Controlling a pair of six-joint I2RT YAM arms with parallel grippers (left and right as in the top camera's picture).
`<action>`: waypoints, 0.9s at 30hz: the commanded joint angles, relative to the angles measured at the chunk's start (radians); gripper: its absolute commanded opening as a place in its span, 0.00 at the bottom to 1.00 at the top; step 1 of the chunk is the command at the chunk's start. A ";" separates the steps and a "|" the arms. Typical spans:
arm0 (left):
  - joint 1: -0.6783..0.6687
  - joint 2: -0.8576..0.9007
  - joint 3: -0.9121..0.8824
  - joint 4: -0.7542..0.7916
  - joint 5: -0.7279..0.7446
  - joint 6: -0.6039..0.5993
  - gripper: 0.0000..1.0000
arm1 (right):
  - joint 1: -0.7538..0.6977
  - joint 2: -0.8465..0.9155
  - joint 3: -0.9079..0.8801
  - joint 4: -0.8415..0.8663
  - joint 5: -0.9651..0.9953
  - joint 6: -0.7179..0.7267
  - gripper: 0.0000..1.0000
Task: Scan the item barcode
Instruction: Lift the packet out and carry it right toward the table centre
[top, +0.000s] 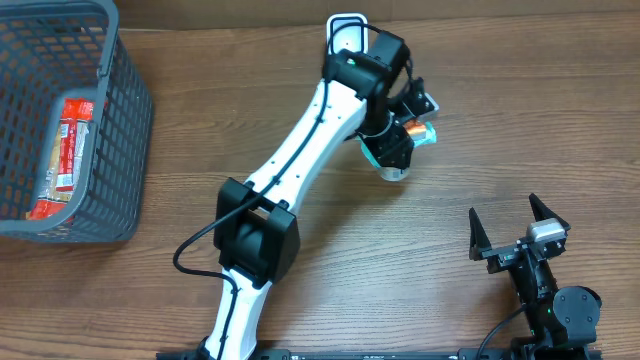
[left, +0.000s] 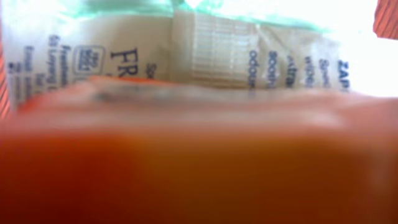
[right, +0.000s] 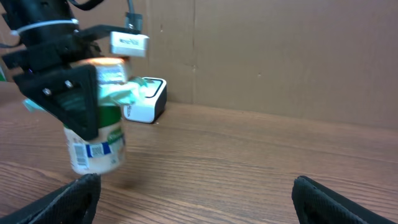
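The item's labelled end (right: 96, 153) faces down, so the robot's left gripper should go on toward the clear wood (top: 430, 217) by the right gripper and let go once the item stands.
My left gripper (top: 396, 148) is shut on the item (top: 393, 170), a green, white and orange packet held above the table. In the right wrist view the item (right: 99, 146) hangs upright from the black fingers (right: 71, 102), and a blue and white label shows at its lower end. The packet (left: 217, 56) fills the left wrist view, blurred, and hides the jaws there. A white barcode scanner (top: 347, 25) stands at the table's far edge, behind the item (right: 148, 99). My right gripper (top: 512, 230) stands open and empty near the front right, its fingertips (right: 311, 186) low over the wood.
A grey plastic basket (top: 125, 130) stands at the far left with red snack packets (top: 68, 150) inside. A brown cardboard wall (right: 280, 56) closes off the back of the table. The left arm (top: 300, 150) stretches diagonally across the middle.
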 joint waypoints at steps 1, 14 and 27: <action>-0.041 -0.008 0.006 0.018 -0.053 -0.031 0.42 | -0.005 -0.010 -0.011 0.005 -0.005 -0.001 1.00; -0.129 -0.008 -0.150 0.141 -0.077 -0.183 0.39 | -0.005 -0.010 -0.011 0.004 -0.005 -0.001 1.00; -0.244 -0.008 -0.295 0.254 -0.157 -0.183 0.42 | -0.005 -0.010 -0.011 0.004 -0.005 -0.001 1.00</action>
